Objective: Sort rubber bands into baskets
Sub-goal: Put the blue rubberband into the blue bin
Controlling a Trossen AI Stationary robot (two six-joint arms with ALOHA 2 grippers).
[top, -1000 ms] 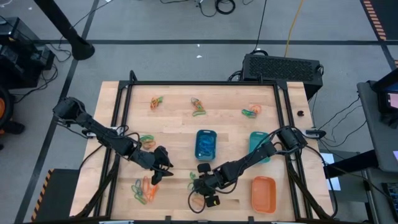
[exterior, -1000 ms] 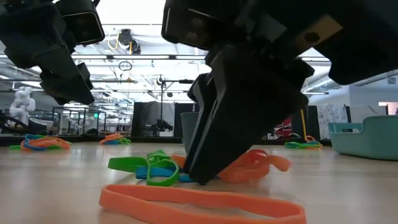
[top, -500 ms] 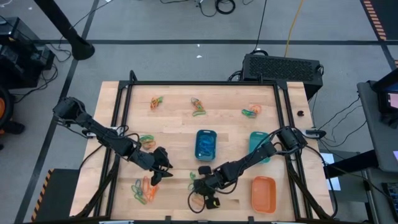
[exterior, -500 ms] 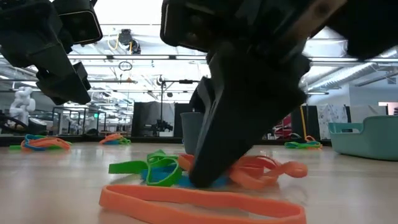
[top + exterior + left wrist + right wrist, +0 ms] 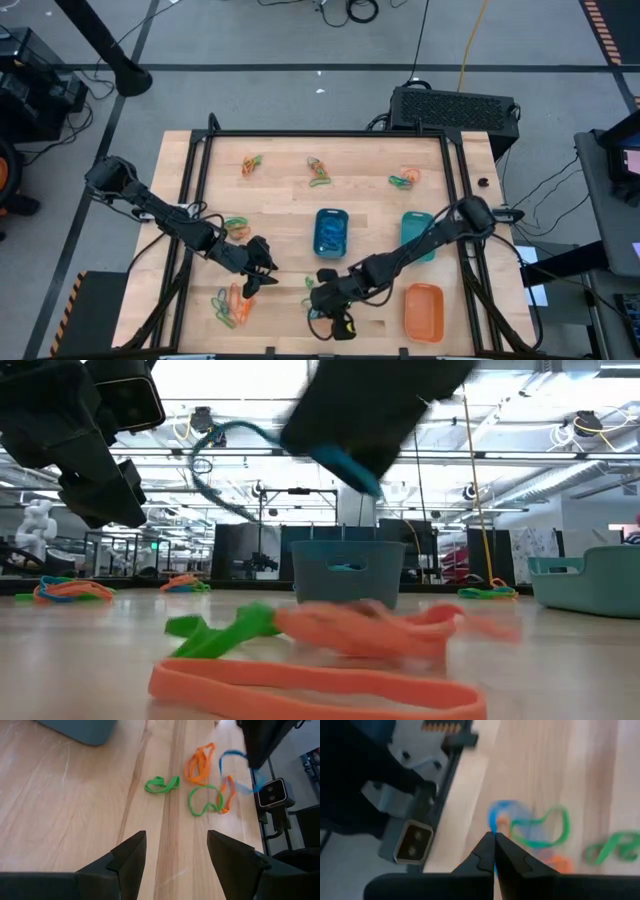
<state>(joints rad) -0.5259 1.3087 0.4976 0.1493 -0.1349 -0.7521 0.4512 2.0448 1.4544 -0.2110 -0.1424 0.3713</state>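
I should carry on moving my right gripper to the blue basket [image 5: 331,233] and let go there, because the blue rubber band [image 5: 345,464] is hanging alone, clear of the orange and green rubber bands.
My right gripper [image 5: 494,839] hangs over the table's near middle, shut on a blue rubber band [image 5: 215,465] that swings clear of the wood. Under it lies a small heap of orange and green rubber bands [image 5: 330,628], with a big orange loop [image 5: 310,685] nearer the front. My left gripper [image 5: 175,855] waits open to the left of this heap [image 5: 205,785], touching nothing. The blue basket [image 5: 331,232], the teal basket [image 5: 415,235] and the orange basket [image 5: 424,310] stand on the right half. My right gripper pinches one stretch of the blue band's loop [image 5: 493,826] between its two fingertips. The fingers slant down from the table's far right. The band dangles off the tips as a slack loop [image 5: 234,770], lifted clear of the heap and the table.
More heaps of bands [image 5: 236,226] lie at the near left [image 5: 232,305], beside the left arm and along the far side [image 5: 250,165] [image 5: 318,172] [image 5: 405,180]. A black frame [image 5: 200,200] borders the wooden top. The low camera [image 5: 340,325] sits at the near edge.
My right gripper has risen off the heap, tipping and rolling a little, and has drawn the blue band up out of it, clear of the table. The orange and green bands stayed on the wood but were stirred and shifted.
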